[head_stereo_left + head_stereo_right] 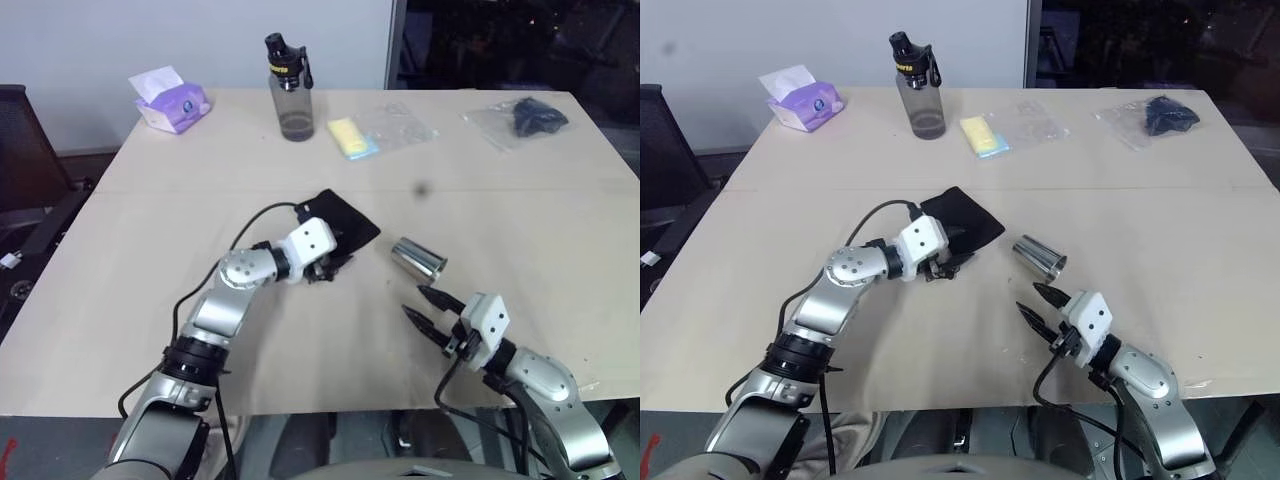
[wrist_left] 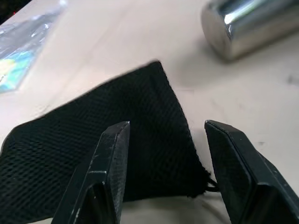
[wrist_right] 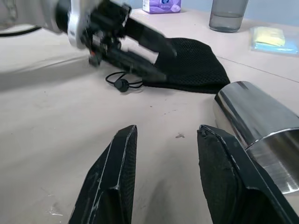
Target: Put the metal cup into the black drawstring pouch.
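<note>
The black drawstring pouch's opening [image 1: 342, 222] will stay flat when I pick the pouch up, because the pouch is empty and its soft sides lie flat against each other.
The metal cup [image 1: 418, 258] lies on its side near the table's middle, just right of the black drawstring pouch [image 1: 347, 224], which lies flat. The pouch's cord and knot [image 3: 122, 84] trail onto the table. My left gripper [image 2: 167, 125] hovers at the pouch's near end, open, its fingers [image 2: 111, 158] spread on either side of the mesh fabric without clamping it. My right gripper [image 1: 413, 302] stands open and empty just in front of the cup, pointing left past its near end; the cup's shiny side [image 3: 257, 121] sits beside its right finger.
A grey bottle with a black cap [image 1: 291, 88], a purple tissue box [image 1: 170, 100], a yellow item in clear plastic [image 1: 365, 135] and a dark item in a clear bag [image 1: 525, 118] stand along the table's far side. A black cable [image 1: 262, 218] loops by my left wrist.
</note>
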